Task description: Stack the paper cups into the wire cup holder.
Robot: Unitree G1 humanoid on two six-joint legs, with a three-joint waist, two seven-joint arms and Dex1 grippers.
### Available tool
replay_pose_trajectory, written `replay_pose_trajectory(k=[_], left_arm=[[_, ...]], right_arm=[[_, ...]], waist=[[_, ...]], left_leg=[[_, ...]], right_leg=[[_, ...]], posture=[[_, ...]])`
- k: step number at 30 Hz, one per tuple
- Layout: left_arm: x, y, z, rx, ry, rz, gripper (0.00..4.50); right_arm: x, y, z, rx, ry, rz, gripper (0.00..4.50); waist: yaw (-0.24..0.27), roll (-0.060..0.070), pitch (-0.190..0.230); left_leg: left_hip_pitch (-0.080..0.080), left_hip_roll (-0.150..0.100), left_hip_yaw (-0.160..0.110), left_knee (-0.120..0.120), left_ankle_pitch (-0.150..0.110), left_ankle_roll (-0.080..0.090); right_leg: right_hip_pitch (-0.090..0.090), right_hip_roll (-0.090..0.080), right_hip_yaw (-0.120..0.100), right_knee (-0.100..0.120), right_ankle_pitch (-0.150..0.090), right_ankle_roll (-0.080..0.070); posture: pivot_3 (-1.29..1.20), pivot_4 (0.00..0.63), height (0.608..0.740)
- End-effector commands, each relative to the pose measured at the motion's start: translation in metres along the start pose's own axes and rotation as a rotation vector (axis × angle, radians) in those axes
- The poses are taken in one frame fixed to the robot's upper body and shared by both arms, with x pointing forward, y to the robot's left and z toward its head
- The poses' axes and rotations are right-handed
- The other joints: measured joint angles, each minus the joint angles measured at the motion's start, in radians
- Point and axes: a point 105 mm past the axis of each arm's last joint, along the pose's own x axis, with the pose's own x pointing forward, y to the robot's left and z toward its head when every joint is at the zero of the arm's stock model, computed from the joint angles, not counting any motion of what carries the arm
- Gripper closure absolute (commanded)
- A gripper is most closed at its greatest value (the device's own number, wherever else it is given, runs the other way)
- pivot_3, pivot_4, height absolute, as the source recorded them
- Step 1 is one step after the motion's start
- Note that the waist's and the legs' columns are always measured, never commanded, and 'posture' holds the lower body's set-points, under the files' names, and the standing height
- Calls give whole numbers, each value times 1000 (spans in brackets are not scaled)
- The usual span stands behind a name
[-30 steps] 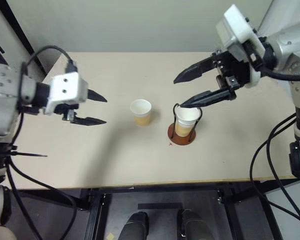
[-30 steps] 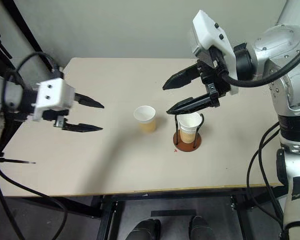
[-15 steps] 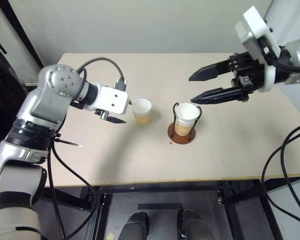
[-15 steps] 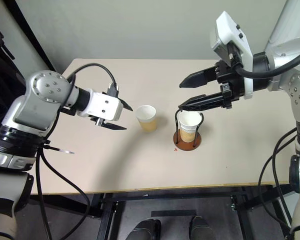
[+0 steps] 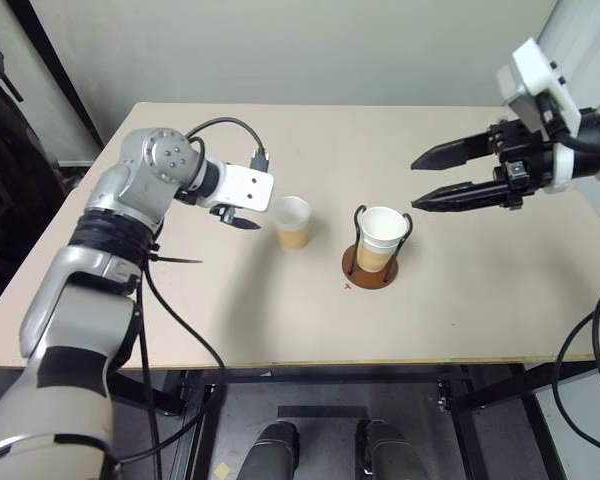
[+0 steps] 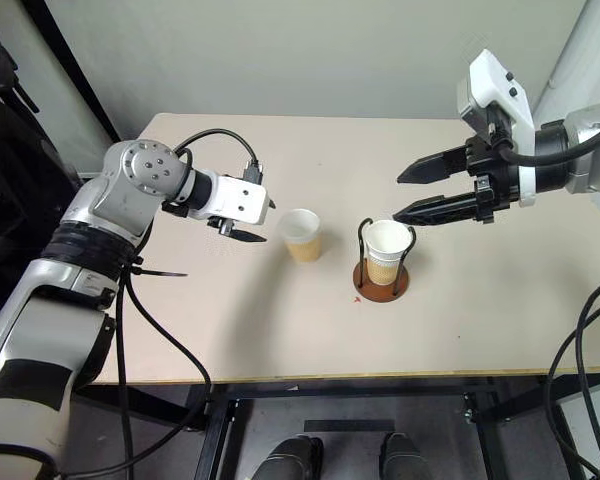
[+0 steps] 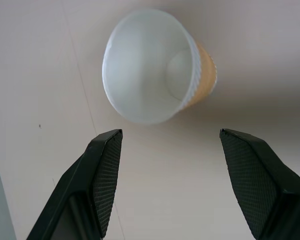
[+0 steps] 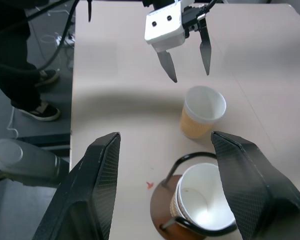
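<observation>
The loose cup's opening (image 5: pixel 292 209) faces up, near the spread fingers of my left gripper, so I should keep moving in until they have the loose cup's rim (image 5: pixel 278 221) between them, then close.
A loose paper cup (image 5: pixel 292 222) stands upright on the table, white inside and tan below. Another paper cup (image 5: pixel 380 238) sits in the wire cup holder (image 5: pixel 366 271), between its two black wire loops on the rust-brown base. My left gripper (image 8: pixel 190 75) is open and empty, just left of the loose cup and pointing at it; the left wrist view shows that cup (image 7: pixel 155 65) ahead of the spread fingers (image 7: pixel 105 165). My right gripper (image 5: pixel 418 184) is open and empty, hovering above and to the right of the holder.
The beige table (image 5: pixel 230 330) has bare room in front of and around the cups. A person's legs and shoes (image 8: pixel 40 112) stand on the floor past the table's front edge. A dark frame (image 5: pixel 65 85) leans at the far left.
My left arm has swung in to the right and lowered, bringing its open gripper close to the loose cup. My right gripper has drawn back to the right, away from the holder.
</observation>
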Motion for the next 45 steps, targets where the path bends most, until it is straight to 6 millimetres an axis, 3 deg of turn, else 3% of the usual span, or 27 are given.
replay_pose_trajectory(k=[1,22,27,43,45], left_arm=[[-5,15,8,30,-16,33,1148],[21,23,26,48,-58,4,1148],[23,23,27,48,-56,-4,20],[46,10,29,67,-54,-47,20],[50,6,29,70,-51,-66,383]], right_arm=[[-9,0,5,-44,6,-34,1536],[-14,2,0,-25,22,-54,1536],[-15,2,0,-24,25,-57,1476],[-16,1,-2,-24,32,-68,1476],[-17,1,-3,-22,35,-73,1476]], waist=[[1,0,0],[10,0,0],[10,0,0],[11,0,1],[12,0,1]], left_leg=[[-1,-1,0,1,0,0],[-7,-10,1,7,2,7],[-6,-11,1,7,2,7],[-8,-14,1,10,3,9],[-7,-14,2,10,3,9]], right_leg=[[0,0,0,0,0,1],[-1,-7,1,-1,5,11],[-1,-7,1,-1,5,12],[0,-8,2,-1,5,15],[0,-8,2,-1,6,15]], posture=[[0,150,740],[0,150,740],[0,150,740],[0,150,740],[0,150,740]])
